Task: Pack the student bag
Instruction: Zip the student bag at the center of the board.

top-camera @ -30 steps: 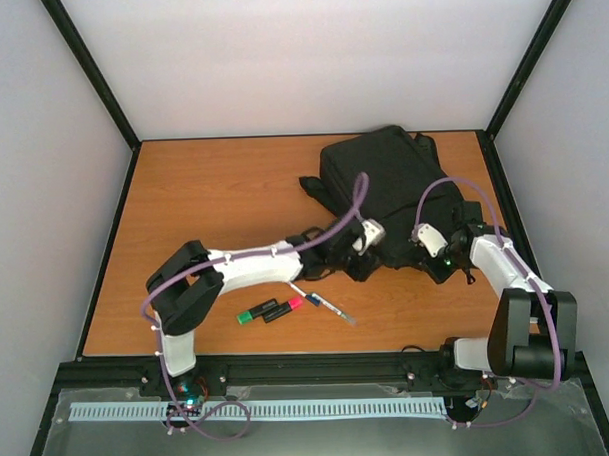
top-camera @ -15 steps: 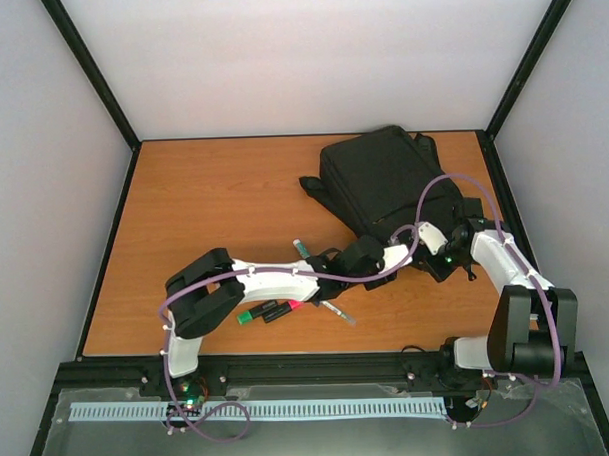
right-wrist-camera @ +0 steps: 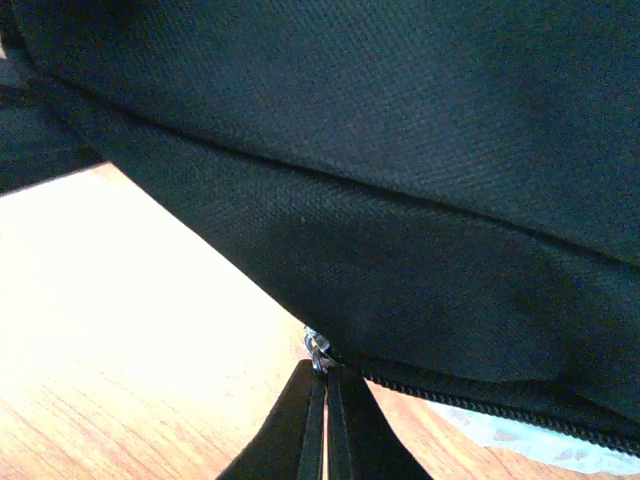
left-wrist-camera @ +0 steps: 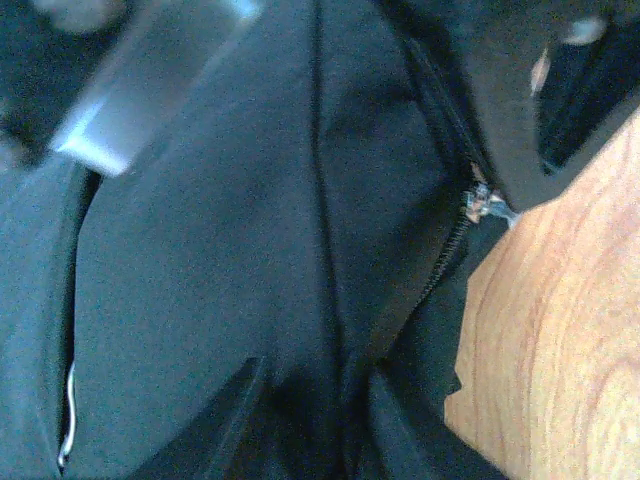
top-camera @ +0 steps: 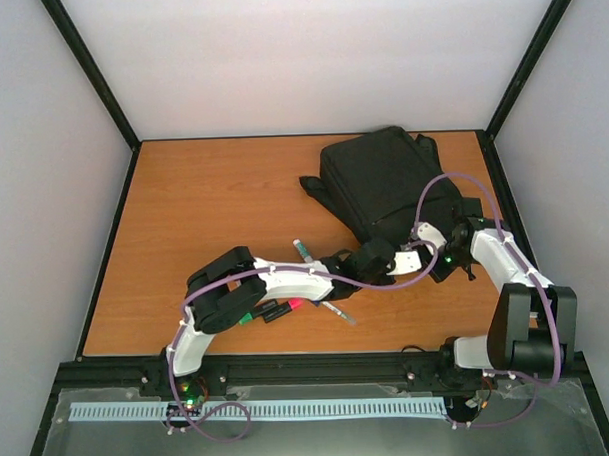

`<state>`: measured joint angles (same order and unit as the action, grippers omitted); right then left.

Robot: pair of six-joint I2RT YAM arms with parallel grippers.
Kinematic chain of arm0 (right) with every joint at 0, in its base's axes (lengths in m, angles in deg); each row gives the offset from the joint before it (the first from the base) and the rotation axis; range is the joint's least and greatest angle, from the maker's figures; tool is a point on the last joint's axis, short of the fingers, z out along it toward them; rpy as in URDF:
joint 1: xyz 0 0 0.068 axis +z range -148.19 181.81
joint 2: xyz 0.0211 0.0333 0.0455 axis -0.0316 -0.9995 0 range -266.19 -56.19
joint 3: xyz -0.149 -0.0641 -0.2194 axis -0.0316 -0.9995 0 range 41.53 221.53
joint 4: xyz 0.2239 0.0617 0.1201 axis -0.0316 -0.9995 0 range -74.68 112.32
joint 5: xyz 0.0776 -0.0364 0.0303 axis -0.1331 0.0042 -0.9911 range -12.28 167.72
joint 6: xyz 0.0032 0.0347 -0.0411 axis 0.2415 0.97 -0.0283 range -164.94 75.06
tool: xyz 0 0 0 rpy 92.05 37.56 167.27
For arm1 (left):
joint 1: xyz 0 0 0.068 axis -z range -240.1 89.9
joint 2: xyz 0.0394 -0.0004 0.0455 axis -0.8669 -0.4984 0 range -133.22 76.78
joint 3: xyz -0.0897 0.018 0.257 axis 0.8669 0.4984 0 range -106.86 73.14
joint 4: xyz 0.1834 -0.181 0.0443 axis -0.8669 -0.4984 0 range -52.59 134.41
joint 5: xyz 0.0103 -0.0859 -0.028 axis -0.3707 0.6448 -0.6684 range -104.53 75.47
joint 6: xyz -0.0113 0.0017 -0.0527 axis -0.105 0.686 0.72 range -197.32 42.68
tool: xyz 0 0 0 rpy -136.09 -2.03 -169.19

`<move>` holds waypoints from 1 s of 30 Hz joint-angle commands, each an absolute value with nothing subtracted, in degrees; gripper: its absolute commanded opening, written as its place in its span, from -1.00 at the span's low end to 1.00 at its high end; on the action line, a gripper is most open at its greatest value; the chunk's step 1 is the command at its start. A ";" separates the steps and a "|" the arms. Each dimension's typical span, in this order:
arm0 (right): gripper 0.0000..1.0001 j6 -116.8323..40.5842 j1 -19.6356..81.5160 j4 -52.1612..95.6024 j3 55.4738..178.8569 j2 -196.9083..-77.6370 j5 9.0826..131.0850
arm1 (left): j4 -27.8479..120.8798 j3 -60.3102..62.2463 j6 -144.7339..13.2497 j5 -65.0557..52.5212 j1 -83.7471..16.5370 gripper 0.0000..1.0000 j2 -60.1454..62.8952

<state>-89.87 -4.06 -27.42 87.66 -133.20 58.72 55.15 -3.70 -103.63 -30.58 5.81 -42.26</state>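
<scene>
The student bag lies crooked (top-camera: 381, 175) with its zip pull held in the robot's right gripper, so the robot should ease back to straighten the bag and hold its near corner (right-wrist-camera: 345, 325) with the left gripper.
The student bag (top-camera: 383, 175) is a large black backpack lying at the back right of the table. My left gripper (top-camera: 411, 261) reaches to its near edge; in the left wrist view (left-wrist-camera: 315, 400) its dark fingers sit close on a fold of the black fabric (left-wrist-camera: 230, 250). My right gripper (top-camera: 438, 255) is at the same edge, just right of the left one. In the right wrist view (right-wrist-camera: 325, 385) it is shut on the metal zip pull (right-wrist-camera: 318, 350). The pull also shows in the left wrist view (left-wrist-camera: 487, 205).
A green marker (top-camera: 250, 315), a pink-and-black marker (top-camera: 287, 307) and a pen (top-camera: 334, 312) lie on the wood under the left arm. Another marker (top-camera: 300, 249) lies just beyond that arm. A black strap (top-camera: 313, 184) sticks out left of the bag.
My left arm has stretched to the right along the bag's near edge, ending next to the right gripper. The right gripper has stayed in place. The bag's near edge has flattened.
</scene>
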 commanded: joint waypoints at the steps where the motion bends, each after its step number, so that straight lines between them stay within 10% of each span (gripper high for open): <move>1: -0.95 -89.54 -4.40 -30.50 88.64 -133.59 57.16 | 57.88 -5.72 -106.50 -33.11 5.81 -0.64 -42.67; 5: -0.94 -89.26 -5.18 -29.92 88.60 -134.48 58.92 | 57.43 -3.68 -105.30 -34.54 5.82 -0.98 -40.95; 30: -0.95 -93.99 -16.73 -28.46 93.43 -142.17 62.61 | 50.89 13.95 -94.97 -43.89 3.73 -0.99 -26.68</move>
<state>-92.44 -15.44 -28.45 92.32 -141.38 60.75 54.28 11.86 -98.53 -39.48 5.56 -30.24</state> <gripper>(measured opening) 0.027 0.052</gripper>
